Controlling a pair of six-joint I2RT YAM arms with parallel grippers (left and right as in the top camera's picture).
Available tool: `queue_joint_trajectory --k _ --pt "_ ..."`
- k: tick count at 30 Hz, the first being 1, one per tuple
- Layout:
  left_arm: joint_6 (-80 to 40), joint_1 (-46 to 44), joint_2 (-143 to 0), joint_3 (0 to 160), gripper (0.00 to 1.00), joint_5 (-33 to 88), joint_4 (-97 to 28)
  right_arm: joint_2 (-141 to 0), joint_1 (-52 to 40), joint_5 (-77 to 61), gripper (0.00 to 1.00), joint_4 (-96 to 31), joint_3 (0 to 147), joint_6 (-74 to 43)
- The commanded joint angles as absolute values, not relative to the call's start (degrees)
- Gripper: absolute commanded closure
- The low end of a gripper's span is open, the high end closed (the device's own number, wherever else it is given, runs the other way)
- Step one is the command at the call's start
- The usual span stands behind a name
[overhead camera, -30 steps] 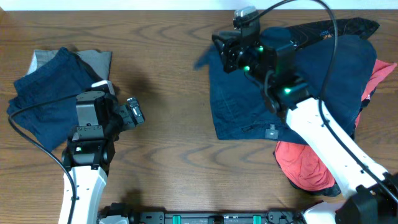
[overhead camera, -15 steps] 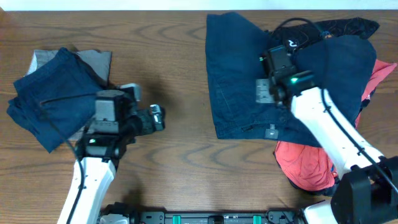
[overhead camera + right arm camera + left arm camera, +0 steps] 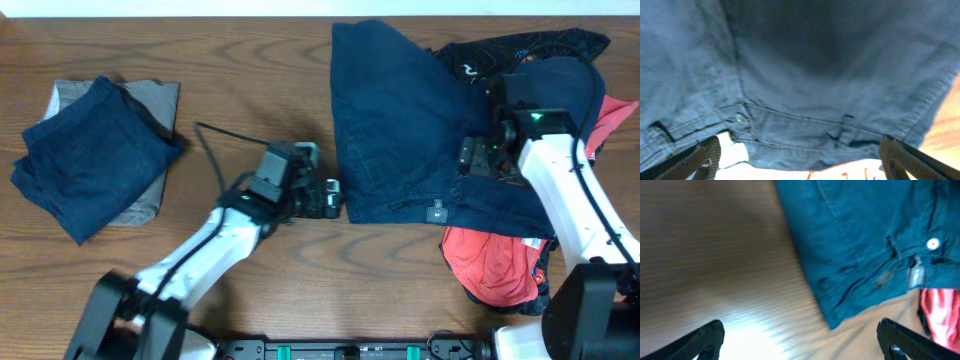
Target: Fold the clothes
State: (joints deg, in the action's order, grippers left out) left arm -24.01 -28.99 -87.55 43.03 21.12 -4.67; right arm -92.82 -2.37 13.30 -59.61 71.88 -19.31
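My left gripper should grab the waistband's near corner (image 3: 354, 212) and pull the navy trousers clear before folding, because they lie over the red shirt (image 3: 478, 230) and black garment.
Large navy trousers (image 3: 400, 130) lie spread flat at the right of the table. Their waistband (image 3: 805, 125) with its button fills the right wrist view. My right gripper (image 3: 468, 158) hovers open over that waistband, jaws (image 3: 800, 162) wide with nothing between them. My left gripper (image 3: 330, 196) is open just left of the trousers' near-left corner (image 3: 832, 322), over bare wood. A red shirt (image 3: 490, 268) lies partly under the trousers. A black garment (image 3: 530, 45) with thin print sits behind them. Folded navy trousers (image 3: 90, 160) rest on a grey piece (image 3: 150, 98) at the far left.
Brown wooden table (image 3: 250, 70). The red shirt (image 3: 940, 312) shows at the right edge of the left wrist view. A black cable (image 3: 215, 140) from the left arm trails over the middle of the table.
My right gripper has opened and let go of the navy trousers, which now lie flat, and drawn back to the right. My left arm has swung right to the trousers' near-left corner.
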Motion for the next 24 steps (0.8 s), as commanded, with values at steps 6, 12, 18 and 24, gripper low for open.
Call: queue_joint_trajectory --k 6,12,18,24 --pt "-34.9 -37.0 -98.1 43.7 0.05 23.6 5.5 -88.0 1.2 13.1 0.01 -61.2 72.4 -19.7" --pt "-35.0 -39.6 -100.9 43.7 0.76 23.5 9.5 -86.1 1.2 13.0 0.01 -61.4 72.4 -19.7" --pt "-35.0 -36.5 -96.8 44.3 0.94 23.8 6.0 -85.8 1.2 13.1 0.01 -61.8 72.4 -19.6" --pt "-28.0 -23.9 -80.2 51.1 0.94 33.8 -6.2 -85.8 1.2 13.1 0.01 -61.5 72.4 -18.2"
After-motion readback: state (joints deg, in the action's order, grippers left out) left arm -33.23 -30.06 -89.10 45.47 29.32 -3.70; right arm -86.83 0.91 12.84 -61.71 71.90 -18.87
